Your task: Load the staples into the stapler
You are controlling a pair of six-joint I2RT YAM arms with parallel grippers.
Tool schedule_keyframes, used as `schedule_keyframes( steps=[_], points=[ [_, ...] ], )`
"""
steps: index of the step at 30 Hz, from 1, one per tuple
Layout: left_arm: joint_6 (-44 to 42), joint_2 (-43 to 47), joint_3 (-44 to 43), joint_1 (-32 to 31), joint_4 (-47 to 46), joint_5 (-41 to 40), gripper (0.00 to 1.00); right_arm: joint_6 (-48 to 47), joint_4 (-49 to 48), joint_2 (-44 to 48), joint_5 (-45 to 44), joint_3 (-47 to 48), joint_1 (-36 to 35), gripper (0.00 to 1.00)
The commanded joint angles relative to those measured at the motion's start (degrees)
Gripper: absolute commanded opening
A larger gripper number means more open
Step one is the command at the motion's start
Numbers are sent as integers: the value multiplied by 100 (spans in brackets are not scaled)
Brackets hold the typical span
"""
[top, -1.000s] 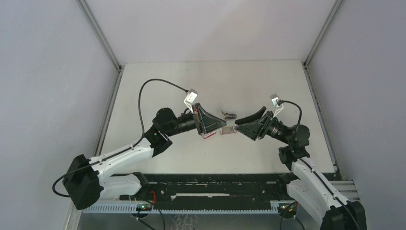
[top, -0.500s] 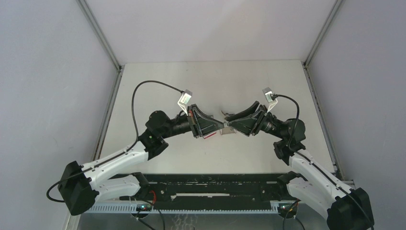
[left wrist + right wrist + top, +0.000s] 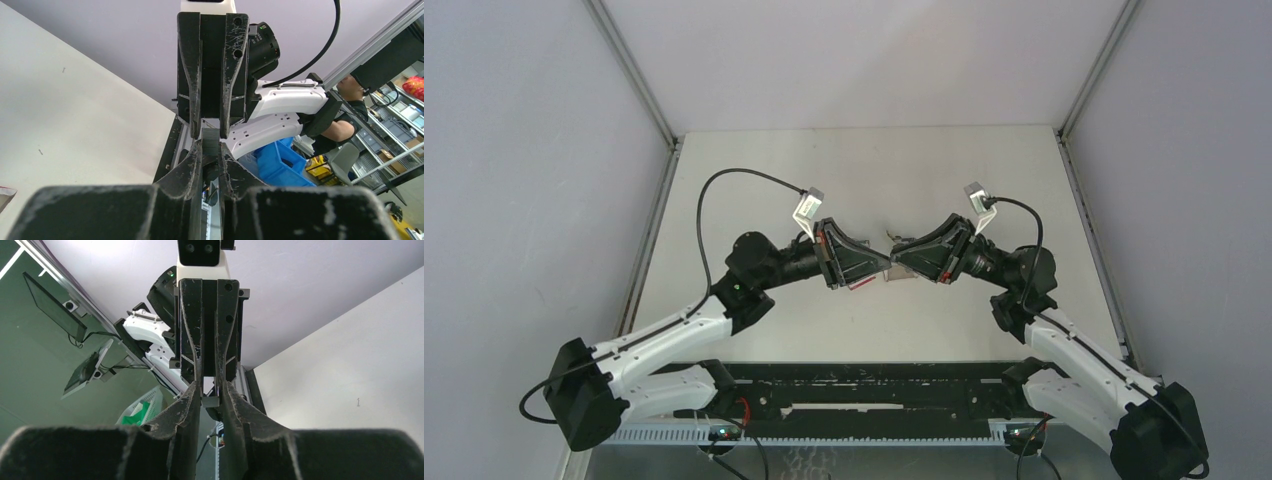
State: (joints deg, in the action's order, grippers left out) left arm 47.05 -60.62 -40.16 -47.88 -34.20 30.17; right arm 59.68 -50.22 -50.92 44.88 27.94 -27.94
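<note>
I should open my left gripper and pick up the stapler with it, because both my grippers pinch the staples. My right gripper should keep holding the staples for loading.
My two grippers meet tip to tip above the middle of the table. A short dark-grey ribbed strip, the staples, sits between the fingertips of my left gripper, which is shut on it. My right gripper has its fingers closed on either side of the strip's far end, seen end-on as a small grey U in the right wrist view. A small pale shape on the table just below the fingertips is the open, empty box tray; it is partly hidden.
A red-and-white box lies on the table under my left gripper; its corner shows in the left wrist view. A small dark item lies just behind the fingertips. Metal frame rails run along both table sides.
My right gripper, open a second ago, moved left to the left gripper's tips and closed its fingers round the strip. The left arm shifted slightly left and back.
</note>
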Motion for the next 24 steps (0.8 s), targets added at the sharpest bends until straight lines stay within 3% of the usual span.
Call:
schedule_keyframes(
  steps=[1,14,16,18,20,24],
  points=[
    [35,175,93,-29,-202,24,8,-76,-191,-23,-100,247,-61,21],
    [16,174,122,-37,-202,-42,10,199,-367,-8,10,247,-80,9],
    [15,165,129,-34,-200,-77,20,178,-347,39,7,247,-84,9],
    [-72,180,113,-24,-53,-157,38,69,-236,91,-14,247,-52,8],
    [-391,287,54,11,505,-370,54,-197,93,181,-43,247,30,8],
    [-812,664,116,315,1469,-1015,75,-930,1165,468,-107,247,343,8]
  ],
)
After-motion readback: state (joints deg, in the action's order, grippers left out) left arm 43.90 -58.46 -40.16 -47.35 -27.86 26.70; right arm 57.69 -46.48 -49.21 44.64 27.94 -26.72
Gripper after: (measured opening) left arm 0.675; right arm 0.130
